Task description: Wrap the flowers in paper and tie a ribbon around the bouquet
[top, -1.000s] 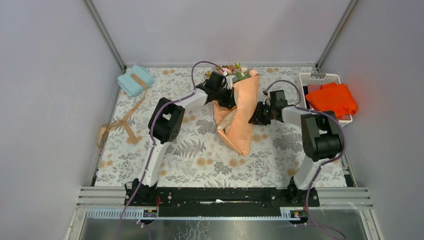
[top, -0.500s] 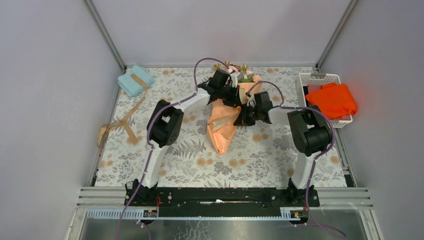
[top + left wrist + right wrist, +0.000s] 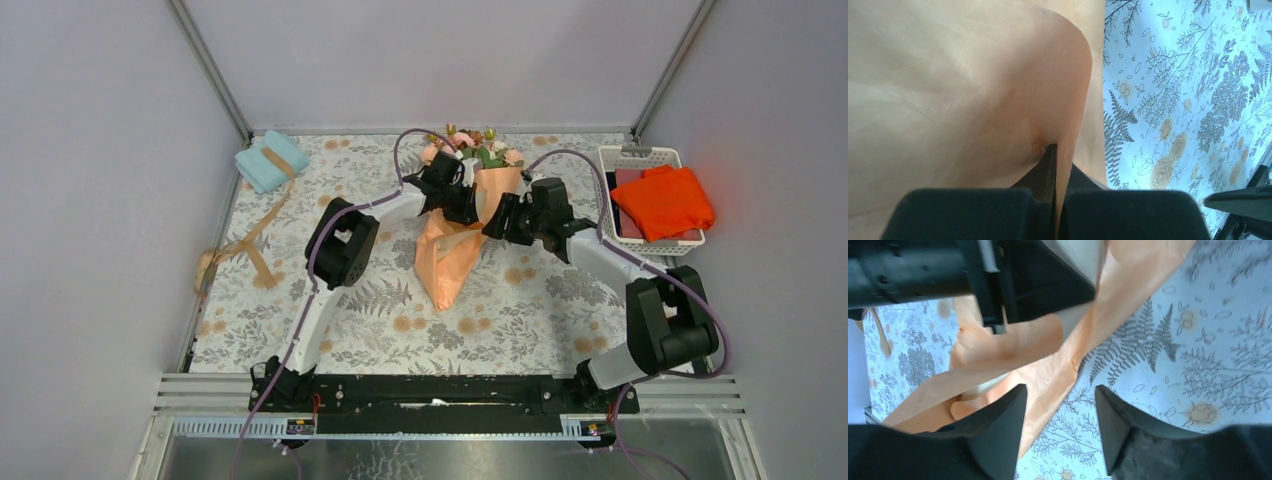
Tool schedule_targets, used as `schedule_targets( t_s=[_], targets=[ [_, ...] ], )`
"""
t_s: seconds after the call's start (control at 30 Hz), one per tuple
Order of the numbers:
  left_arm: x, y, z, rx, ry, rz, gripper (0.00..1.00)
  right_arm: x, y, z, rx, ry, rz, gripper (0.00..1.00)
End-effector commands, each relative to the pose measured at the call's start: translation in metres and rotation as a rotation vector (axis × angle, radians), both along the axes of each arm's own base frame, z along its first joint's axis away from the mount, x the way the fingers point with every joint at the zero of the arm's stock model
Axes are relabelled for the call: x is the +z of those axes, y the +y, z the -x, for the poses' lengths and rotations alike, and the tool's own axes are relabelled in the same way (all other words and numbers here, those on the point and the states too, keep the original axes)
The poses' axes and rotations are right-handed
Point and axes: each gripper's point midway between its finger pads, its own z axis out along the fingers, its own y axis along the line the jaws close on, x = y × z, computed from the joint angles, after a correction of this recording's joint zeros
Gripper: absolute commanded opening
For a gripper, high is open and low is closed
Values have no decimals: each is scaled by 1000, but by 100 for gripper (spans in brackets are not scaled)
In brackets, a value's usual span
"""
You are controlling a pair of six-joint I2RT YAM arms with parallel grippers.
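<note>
I can see the paper's lower end (image 3: 454, 241) gaping open while my left gripper pinches the paper's upper fold, so next my right gripper takes over that fold (image 3: 1071, 322) to free my left gripper.
The bouquet stands as a peach-orange paper (image 3: 446, 258) cone at mid-table, narrowing toward the near side. The pink flowers (image 3: 470, 150) with green leaves stick out at its far end. My left gripper (image 3: 462, 200) is shut on an upper fold of the paper (image 3: 963, 90), with the sheet's edge pinched between its jaws (image 3: 1054, 150). Just right of the cone, my right gripper (image 3: 497, 220) stands open (image 3: 1059, 390) above the cone's right edge (image 3: 1048, 365), holding nothing. The tan ribbon (image 3: 250, 238) lies limp near the table's left edge.
A folded light blue cloth (image 3: 268, 160) sits at the far left corner. A white basket (image 3: 640, 154) holding a bright orange cloth (image 3: 664, 200) stands at the far right. The floral table cover (image 3: 540, 300) has grey walls on three sides.
The paper's right side was folded over to the left, making the cone narrower. My right gripper then opened off the paper and rose above it. The left gripper kept its pinch.
</note>
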Motion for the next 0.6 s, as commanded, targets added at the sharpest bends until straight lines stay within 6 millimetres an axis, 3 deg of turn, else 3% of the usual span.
schedule_targets(
  t_s=[0.0, 0.2, 0.4, 0.47, 0.57],
  targets=[
    [3, 0, -7, 6, -39, -21, 0, 38, 4, -22, -42, -91, -49, 66],
    [6, 2, -8, 5, -51, -25, 0, 26, 14, -44, -80, -11, -74, 70],
    [10, -1, -12, 5, -62, -18, 0, -4, 35, -38, 6, 99, -141, 69],
    [13, -2, -13, 5, -66, -15, 0, -13, 43, -34, 50, 138, -169, 62],
    [17, -2, -15, 0, -79, -19, 0, -22, 43, -29, 61, 154, -170, 38]
  ],
)
